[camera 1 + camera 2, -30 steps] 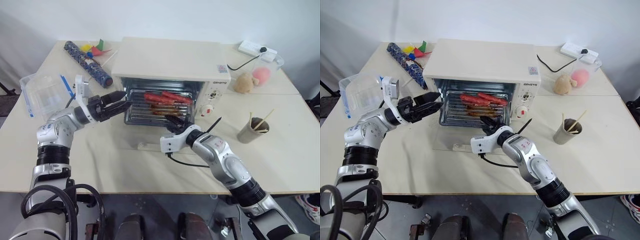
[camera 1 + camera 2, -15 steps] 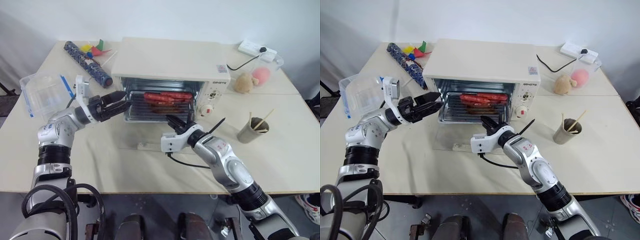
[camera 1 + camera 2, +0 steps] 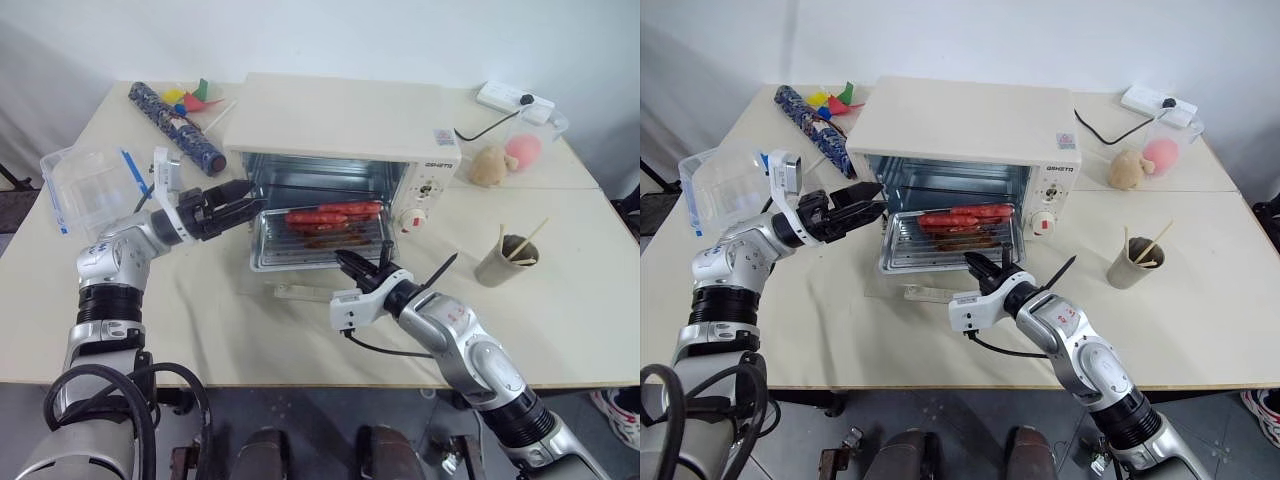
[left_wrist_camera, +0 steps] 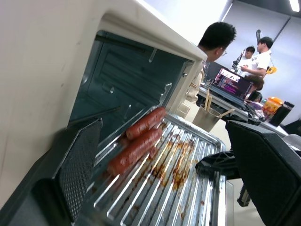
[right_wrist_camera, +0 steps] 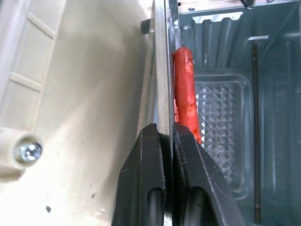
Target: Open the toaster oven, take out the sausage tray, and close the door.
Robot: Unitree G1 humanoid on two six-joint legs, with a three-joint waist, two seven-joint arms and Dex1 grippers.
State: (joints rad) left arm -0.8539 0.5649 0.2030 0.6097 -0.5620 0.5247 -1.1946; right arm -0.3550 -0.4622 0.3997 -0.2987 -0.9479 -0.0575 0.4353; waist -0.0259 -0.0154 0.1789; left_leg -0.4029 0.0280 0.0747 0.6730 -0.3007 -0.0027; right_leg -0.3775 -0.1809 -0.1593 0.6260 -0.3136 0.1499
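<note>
I expect the red sausages (image 3: 322, 216) to stay in place and travel with the tray when I carry it, because they lie lengthwise along the tray's raised ribs (image 3: 322, 243).
The cream-white toaster oven (image 3: 340, 118) stands mid-table with its door (image 3: 300, 291) folded down flat in front, white bar handle nearest me. The silver ribbed sausage tray (image 3: 300, 245) sticks halfway out of the opening, with red sausages (image 3: 333, 213) on its far part and brown grease stains. My right gripper (image 3: 353, 269) is shut on the tray's front rim; in the right wrist view the fingers (image 5: 150, 155) pinch the thin metal edge, a sausage (image 5: 185, 89) beyond them. My left gripper (image 3: 250, 197) hangs open at the opening's left edge, touching nothing.
A clear plastic box with blue clips (image 3: 85, 182) sits at the left, with a patterned roll (image 3: 175, 125) behind it. A paper cup with sticks (image 3: 505, 260) stands at the right. A plush toy (image 3: 487, 165) and a power strip (image 3: 512, 97) lie beyond. People (image 4: 221, 40) stand in the background.
My right gripper has drawn back toward me with the tray's rim, and the tray has slid partway out of the oven. The left gripper has stayed put.
</note>
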